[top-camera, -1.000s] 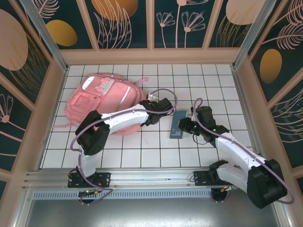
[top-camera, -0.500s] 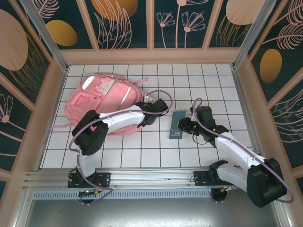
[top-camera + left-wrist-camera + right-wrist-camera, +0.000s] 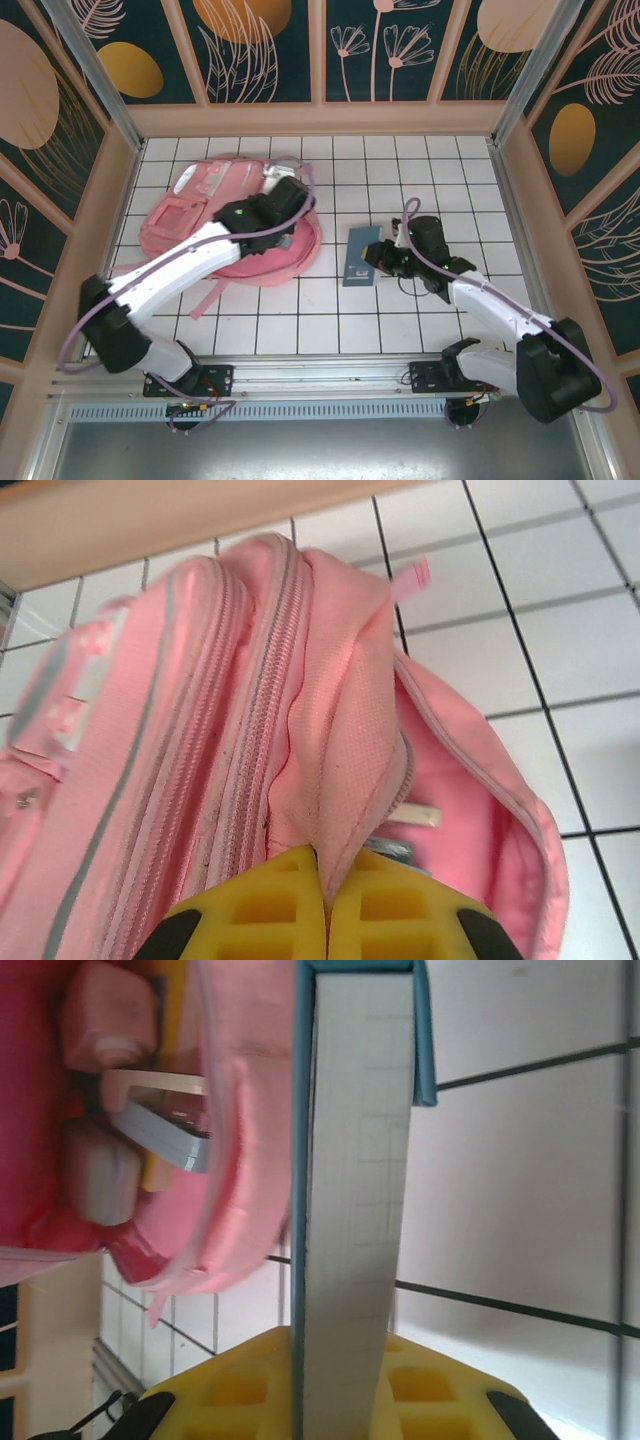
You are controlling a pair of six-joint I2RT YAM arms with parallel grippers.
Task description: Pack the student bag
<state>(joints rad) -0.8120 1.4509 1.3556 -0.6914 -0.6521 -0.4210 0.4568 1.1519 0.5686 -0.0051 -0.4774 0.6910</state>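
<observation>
My right gripper should keep moving the book in until it sits inside, as my left gripper holds the pink fold (image 3: pixel 345 735) clear of the bag's opening (image 3: pixel 287 246).
The student bag (image 3: pixel 190 205), a large soft pink backpack, lies at the back left of the tiled table. My left gripper (image 3: pixel 288 222) is at its right end, shut on a fold of pink fabric (image 3: pixel 345 710) by the zip. That fold is pulled up, so the main opening gapes. In the left wrist view the yellow fingers (image 3: pixel 260 900) pinch the fold, and pink lining (image 3: pixel 470 830) shows beside it. My right gripper (image 3: pixel 378 257) is shut on a blue-covered book (image 3: pixel 358 256) just right of the bag. The book (image 3: pixel 360 1160) is held roughly flat, next to the bag's open mouth (image 3: pixel 240 1110).
A pink strap (image 3: pixel 205 295) trails toward the front from under the bag. Wooden walls (image 3: pixel 110 200) ring the white tiled table (image 3: pixel 450 170). Inside the bag a grey-edged flat item (image 3: pixel 160 1125) and a white label (image 3: pixel 412 816) show.
My left gripper has shut on the bag's flap and drawn it back and left, opening the bag's mouth. The right gripper has carried the book a little left, toward the bag.
</observation>
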